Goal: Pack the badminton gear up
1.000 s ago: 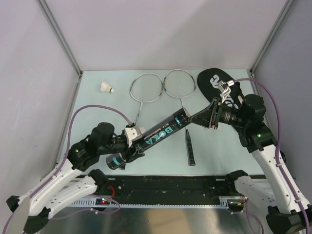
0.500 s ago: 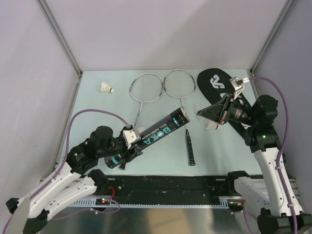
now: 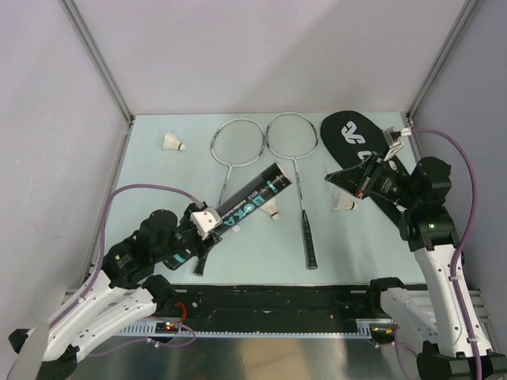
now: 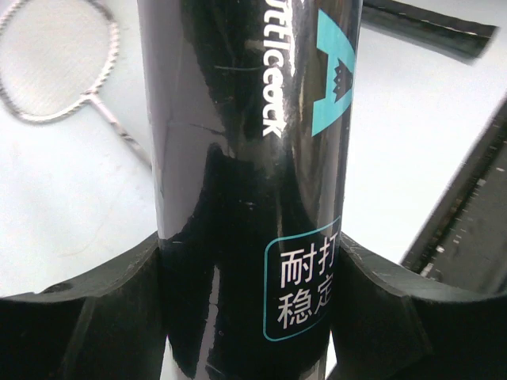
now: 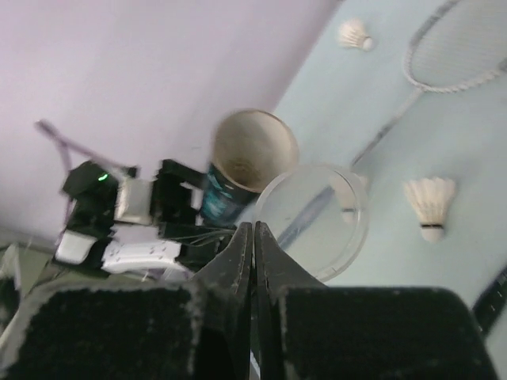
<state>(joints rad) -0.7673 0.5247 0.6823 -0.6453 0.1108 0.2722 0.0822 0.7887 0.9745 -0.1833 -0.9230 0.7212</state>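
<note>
The clear lid [image 5: 323, 226] takes up my right gripper, so this gripper should put the lid down first and then take the shuttlecock [image 3: 345, 203] beneath to the tube's opening.
My left gripper [image 3: 207, 226] is shut on the black tube [image 3: 252, 196] and holds it tilted, its open mouth toward the table's middle. In the left wrist view the tube [image 4: 245, 142] fills the space between the fingers [image 4: 79, 317]. My right gripper [image 3: 333, 179] is shut on the tube's clear round lid [image 5: 313, 215], held apart from the tube's mouth [image 5: 252, 149]. Two silver rackets [image 3: 228, 176] [image 3: 307, 241] lie side by side. Shuttlecocks [image 3: 343, 203] lie at the far left [image 3: 173, 143], by the tube's mouth [image 3: 273, 210] and under my right gripper. The black bag [image 3: 352, 134] lies at the back right.
Grey walls close in the pale table on three sides. A black strip [image 3: 277, 297] runs along the near edge by the arm bases. Purple cables loop from both arms.
My right gripper has pulled the lid off the tube and drawn back to the right. My left gripper has swung the tube leftward. A shuttlecock now shows by the tube's mouth.
</note>
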